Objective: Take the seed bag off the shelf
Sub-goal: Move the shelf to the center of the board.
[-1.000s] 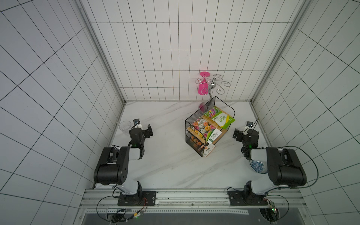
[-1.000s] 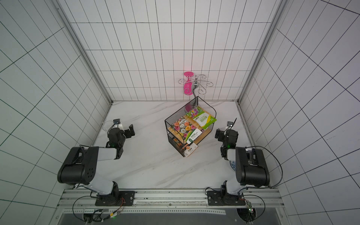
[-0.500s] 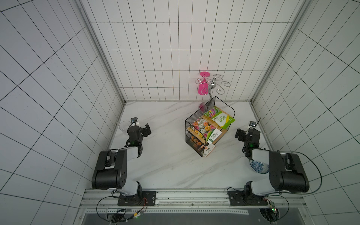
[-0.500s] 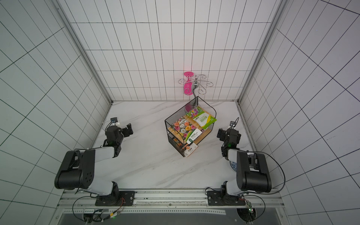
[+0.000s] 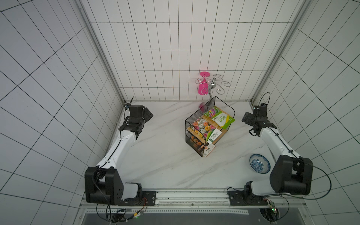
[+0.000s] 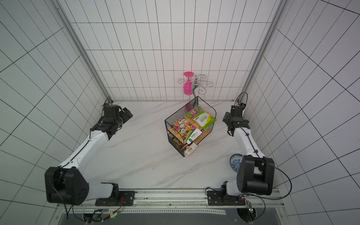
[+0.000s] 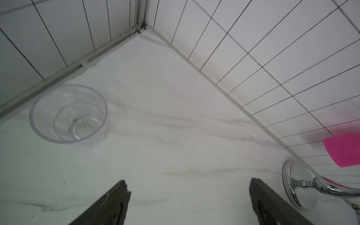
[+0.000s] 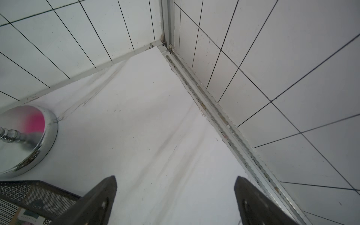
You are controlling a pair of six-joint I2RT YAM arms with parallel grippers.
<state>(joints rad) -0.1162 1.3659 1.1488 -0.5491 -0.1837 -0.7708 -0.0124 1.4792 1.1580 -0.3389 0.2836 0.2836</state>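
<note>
I should have my left gripper pull the shelf's back corner around to square it first, because the shelf slants, its open front facing my right gripper's side.
The shelf, a black wire rack with two wooden boards, stands right of the table's middle in both top views. A green-and-white seed bag lies on its upper board, overhanging the right edge. A flowered bag lies beside it, and another bag pokes out of the lower board. My left gripper hangs open at the far left, holding nothing. My right gripper is open and holds nothing, just right of the shelf, whose mesh corner shows in the right wrist view.
A silver curly-armed stand with a pink glass hanging from it stands behind the shelf; its base shows in both wrist views. A clear cup sits by the left wall. A blue patterned bowl lies front right.
Both arms have risen, carrying the grippers higher above the table. Both grippers stay open. The shelf and bags have not moved.
</note>
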